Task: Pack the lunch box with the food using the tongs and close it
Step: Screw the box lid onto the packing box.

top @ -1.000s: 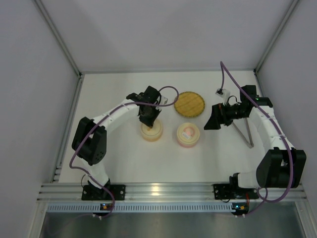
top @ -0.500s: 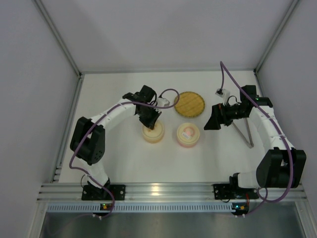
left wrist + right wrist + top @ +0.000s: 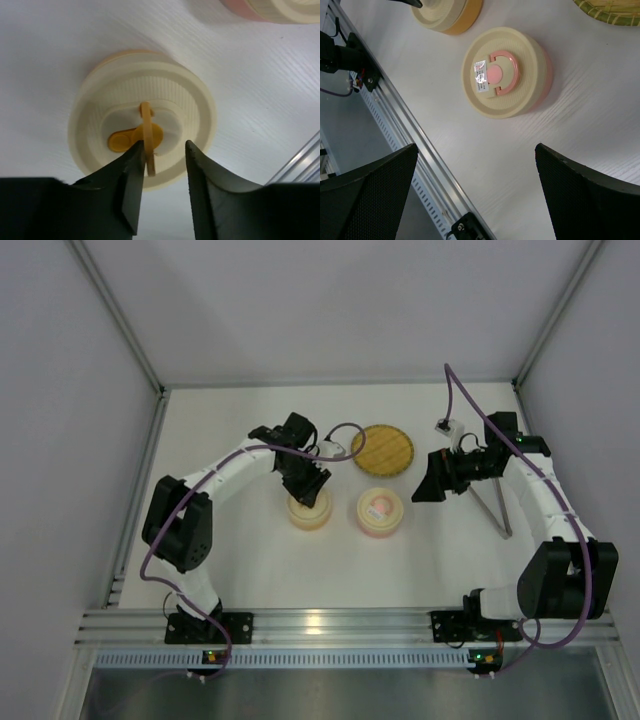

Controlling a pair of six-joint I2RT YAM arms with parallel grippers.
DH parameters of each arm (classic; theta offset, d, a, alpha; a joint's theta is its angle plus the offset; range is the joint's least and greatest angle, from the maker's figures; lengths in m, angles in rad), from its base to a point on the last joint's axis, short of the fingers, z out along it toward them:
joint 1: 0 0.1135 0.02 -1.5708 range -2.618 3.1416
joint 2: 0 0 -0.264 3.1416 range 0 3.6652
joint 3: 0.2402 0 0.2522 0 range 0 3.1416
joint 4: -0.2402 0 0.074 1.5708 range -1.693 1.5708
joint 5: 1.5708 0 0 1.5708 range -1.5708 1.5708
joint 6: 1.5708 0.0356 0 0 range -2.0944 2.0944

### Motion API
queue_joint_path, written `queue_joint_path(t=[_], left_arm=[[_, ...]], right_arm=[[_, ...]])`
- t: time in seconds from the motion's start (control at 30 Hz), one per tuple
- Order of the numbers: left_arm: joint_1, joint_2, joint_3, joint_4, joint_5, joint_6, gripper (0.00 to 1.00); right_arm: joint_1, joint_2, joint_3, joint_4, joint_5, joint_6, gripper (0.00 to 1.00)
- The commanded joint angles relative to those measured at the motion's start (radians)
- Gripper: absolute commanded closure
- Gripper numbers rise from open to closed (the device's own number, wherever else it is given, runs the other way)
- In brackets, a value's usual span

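The yellow lid handle [image 3: 147, 125] is standing straight up on the orange tub, so next my left gripper closes its fingers and presses the handle down flat onto the tub's lid [image 3: 172, 122].
The lunch box shows as two round cream-lidded tubs, both with lids on: an orange one [image 3: 307, 510] and a pink one [image 3: 378, 512]. My left gripper [image 3: 309, 492] hovers over the orange tub [image 3: 142, 122]. Its jaws [image 3: 165, 150] are open, and the yellow lid handle [image 3: 146, 135] stands upright against the inner face of the left finger. My right gripper [image 3: 424, 486] is wide open and empty [image 3: 476, 147], right of the pink tub [image 3: 506, 72]. The tongs [image 3: 492, 506] lie on the table beside the right arm. The food is hidden.
A round woven bamboo plate [image 3: 385, 448] sits behind the tubs and shows at the top edge of the right wrist view [image 3: 610, 11]. The aluminium rail [image 3: 320, 625] runs along the table's near edge. Grey walls enclose the left, back and right sides.
My left gripper's jaws have parted from the yellow lid handle they were pinching, after a small shift to the front right that moved the orange tub along. The right arm has not moved.
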Motion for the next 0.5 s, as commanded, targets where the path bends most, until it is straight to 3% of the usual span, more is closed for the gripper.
queue_joint_path(t=[0.0,0.03,0.17,0.37,0.47], left_arm=[[-0.002,-0.015,0.035,-0.105,0.033,0.014,0.54],[-0.002,-0.029,0.04,-0.107,0.045,0.013,0.41],[-0.002,-0.063,0.063,-0.118,0.065,0.002,0.25],[-0.002,-0.09,0.101,-0.13,0.11,-0.026,0.26],[0.008,-0.103,0.112,-0.125,0.123,-0.046,0.39]], right_arm=[[-0.02,-0.007,0.027,-0.004,-0.046,-0.025,0.01],[-0.02,-0.009,0.027,-0.002,-0.046,-0.023,0.01],[-0.02,-0.009,0.025,-0.004,-0.046,-0.023,0.01],[-0.02,-0.007,0.025,-0.005,-0.05,-0.023,0.01],[-0.02,-0.006,0.028,-0.007,-0.052,-0.023,0.01]])
